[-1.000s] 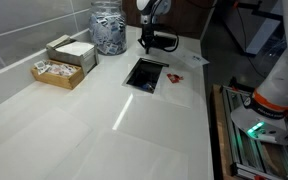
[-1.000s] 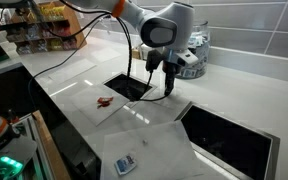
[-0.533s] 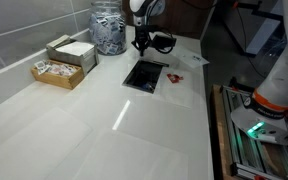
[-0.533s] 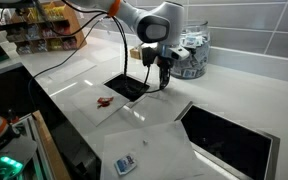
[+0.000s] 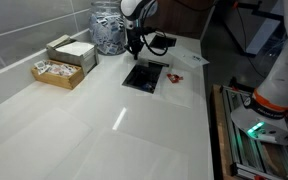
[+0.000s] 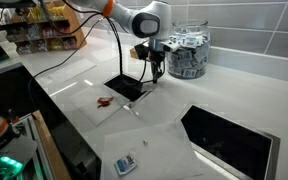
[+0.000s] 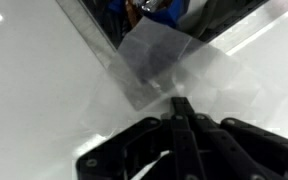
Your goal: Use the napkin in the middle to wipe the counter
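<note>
I should use my gripper to drag the napkin back across the open counter (image 6: pixel 168 104) toward the second opening, because the napkin's corner (image 7: pixel 150 46) hangs over the rim of the dark opening.
The glossy white counter (image 5: pixel 104 120) fills both exterior views. My gripper (image 5: pixel 134 49) hangs point-down just above the far edge of a dark rectangular opening (image 5: pixel 145 75), close to the glass jar. It also shows in an exterior view (image 6: pixel 156 76). In the wrist view my gripper (image 7: pixel 181 103) has its fingers pressed together with a thin pale sheet between them. Thin white napkins lie flat on the counter: one with a red mark (image 6: pixel 105 103), one beside it (image 6: pixel 152 135), and one with a small blue thing on it (image 6: pixel 125 164). The pale sheet (image 7: pixel 162 60) spreads ahead of the fingers.
A glass jar of packets (image 5: pixel 109 28) stands by the grey tiled wall, also seen in an exterior view (image 6: pixel 187 52). A wooden box of sachets (image 5: pixel 62 62) sits further along. A second dark opening (image 6: pixel 229 132) lies near the counter's edge. The counter's front edge drops off (image 5: pixel 209 120).
My gripper has moved from over the dark opening's side toward the wall and the glass jar, staying shut. The napkins have not moved.
</note>
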You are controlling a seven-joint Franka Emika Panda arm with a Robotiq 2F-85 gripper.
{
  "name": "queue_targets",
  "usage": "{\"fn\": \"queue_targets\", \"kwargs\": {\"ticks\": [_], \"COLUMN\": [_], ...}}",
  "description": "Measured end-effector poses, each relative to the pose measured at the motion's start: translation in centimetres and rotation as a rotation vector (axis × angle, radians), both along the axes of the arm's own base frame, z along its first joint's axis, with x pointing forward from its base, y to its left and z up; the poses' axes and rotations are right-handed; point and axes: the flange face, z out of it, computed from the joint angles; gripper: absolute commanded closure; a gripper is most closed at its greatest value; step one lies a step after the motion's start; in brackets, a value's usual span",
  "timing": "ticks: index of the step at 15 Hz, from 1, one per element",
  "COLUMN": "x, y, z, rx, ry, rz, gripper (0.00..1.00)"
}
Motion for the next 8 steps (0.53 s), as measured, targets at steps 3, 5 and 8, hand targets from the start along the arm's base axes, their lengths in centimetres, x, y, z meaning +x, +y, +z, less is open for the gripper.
{"fn": "queue_targets", "kwargs": {"ticks": [3, 5, 8], "x": [0.7, 1.0, 0.9], "y": [2.2, 3.0, 2.1], "z": [0.0, 0.1, 0.2], "rx": [-0.004, -0.003, -0.008], "ry": [-0.002, -0.005, -0.006], "rz": [0.052, 0.075, 0.064], "gripper": [1.0, 1.0, 1.0]}}
